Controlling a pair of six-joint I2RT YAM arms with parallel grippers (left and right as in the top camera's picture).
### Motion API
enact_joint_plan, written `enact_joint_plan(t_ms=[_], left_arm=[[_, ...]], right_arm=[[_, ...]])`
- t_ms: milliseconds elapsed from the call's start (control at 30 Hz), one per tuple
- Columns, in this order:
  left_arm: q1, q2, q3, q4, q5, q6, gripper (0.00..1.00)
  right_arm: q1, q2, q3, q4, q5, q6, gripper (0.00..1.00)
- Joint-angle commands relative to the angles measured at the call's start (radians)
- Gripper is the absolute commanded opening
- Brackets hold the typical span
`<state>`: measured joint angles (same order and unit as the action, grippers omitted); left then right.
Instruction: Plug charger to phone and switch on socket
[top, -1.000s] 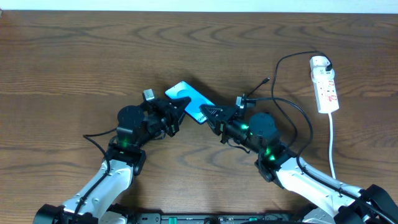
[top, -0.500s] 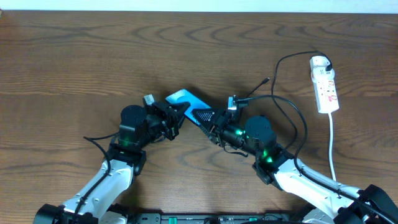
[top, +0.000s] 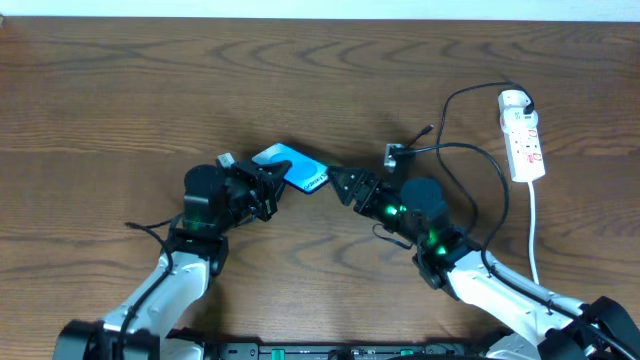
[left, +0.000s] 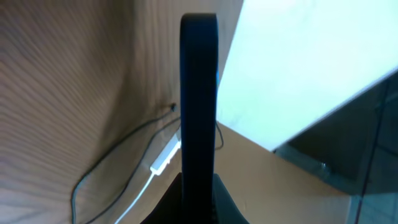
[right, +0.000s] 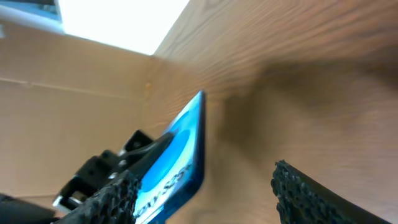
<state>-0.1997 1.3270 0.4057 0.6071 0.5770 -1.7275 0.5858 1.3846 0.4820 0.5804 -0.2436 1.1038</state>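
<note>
The robot sees the phone slanting (top: 291, 166) toward its empty right gripper, so its left gripper should turn the phone and hold it while the right gripper gets the loose cable tip (top: 427, 130).
The phone (top: 291, 166), its screen bright cyan-blue, is held off the table by my left gripper (top: 268, 181), which is shut on the middle of its long side. The left wrist view shows the phone (left: 199, 93) edge-on as a dark bar between the jaws of the left gripper (left: 199, 190). Just right of the phone, my right gripper (top: 342, 183) stands open. In the right wrist view the phone (right: 178, 154) lies tilted by the left finger of the right gripper (right: 205, 193), untouched. The charger's black cable tip (top: 430, 128) lies loose on the table. The white socket (top: 523, 135) sits at the far right.
The charger's black cable (top: 470, 160) loops from the plug (top: 514, 98) on the socket across the table beside my right arm. The socket's white cord (top: 534, 225) runs toward the front edge. The wooden table (top: 150, 90) stretches left and back.
My right gripper has opened, let go of the phone and drawn back to the right. The left gripper, still shut on the phone, has shifted it a little to the left.
</note>
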Motion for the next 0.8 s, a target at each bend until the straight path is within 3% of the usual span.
enact_joint_plan(t_ms=[0, 200, 467, 767], left_arm=[[0.004, 0.038, 0.085, 0.014, -0.014, 0.013, 0.07], [0.004, 0.166, 0.208, 0.014, 0.032, 0.013, 0.07], [0.004, 0.336, 0.356, 0.015, 0.288, 0.033, 0.07], [0.004, 0.359, 0.356, 0.03, 0.503, 0.103, 0.08]], right_arm=[[-0.032, -0.006, 0.003, -0.021, 0.026, -0.098, 0.68], [-0.105, -0.006, 0.019, -0.103, 0.026, -0.1, 0.75], [-0.199, -0.035, 0.129, -0.342, 0.027, -0.155, 0.81], [-0.251, -0.051, 0.512, -1.092, 0.322, -0.26, 0.88]])
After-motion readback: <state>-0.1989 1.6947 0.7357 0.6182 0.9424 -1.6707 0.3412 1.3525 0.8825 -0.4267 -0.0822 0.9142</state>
